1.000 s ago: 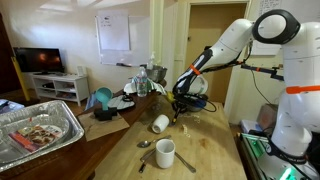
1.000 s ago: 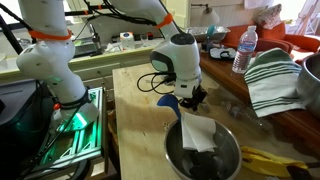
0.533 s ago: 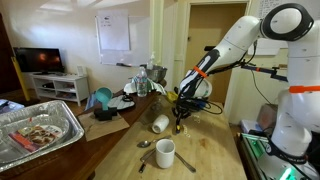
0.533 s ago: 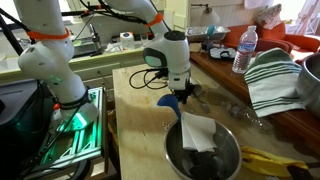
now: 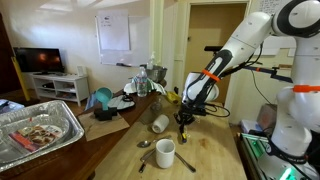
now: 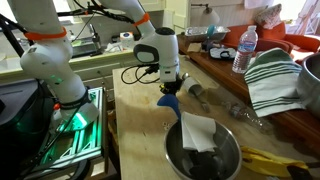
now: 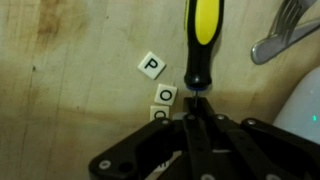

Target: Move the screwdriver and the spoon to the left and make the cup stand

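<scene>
The screwdriver's handle (image 7: 204, 25) is level over open wood (image 5: 205, 153) and clear of the metal utensil, so I keep moving it low across with my gripper and let it go flat there.
In the wrist view my gripper (image 7: 196, 112) is shut on the thin dark shaft of the screwdriver (image 7: 203, 40), whose yellow-and-black handle points away over the wooden table. In both exterior views the gripper (image 5: 183, 118) (image 6: 172, 88) hangs low over the table. The small white cup (image 5: 160, 123) lies on its side just beside the gripper. A spoon (image 5: 146, 144) rests flat nearer the front, next to an upright white mug (image 5: 165, 152).
Letter tiles (image 7: 151, 66) lie on the wood near the screwdriver's tip end. A metal utensil (image 7: 285, 30) and a white vessel's edge (image 7: 306, 108) show at the right. A foil tray (image 5: 40, 130) sits on another table. A metal bowl (image 6: 236, 150) holds a cloth.
The arm has carried the screwdriver along the table, towards the front in the view with the cup. The gripper stayed shut on it. Cup, mug and spoon have not moved.
</scene>
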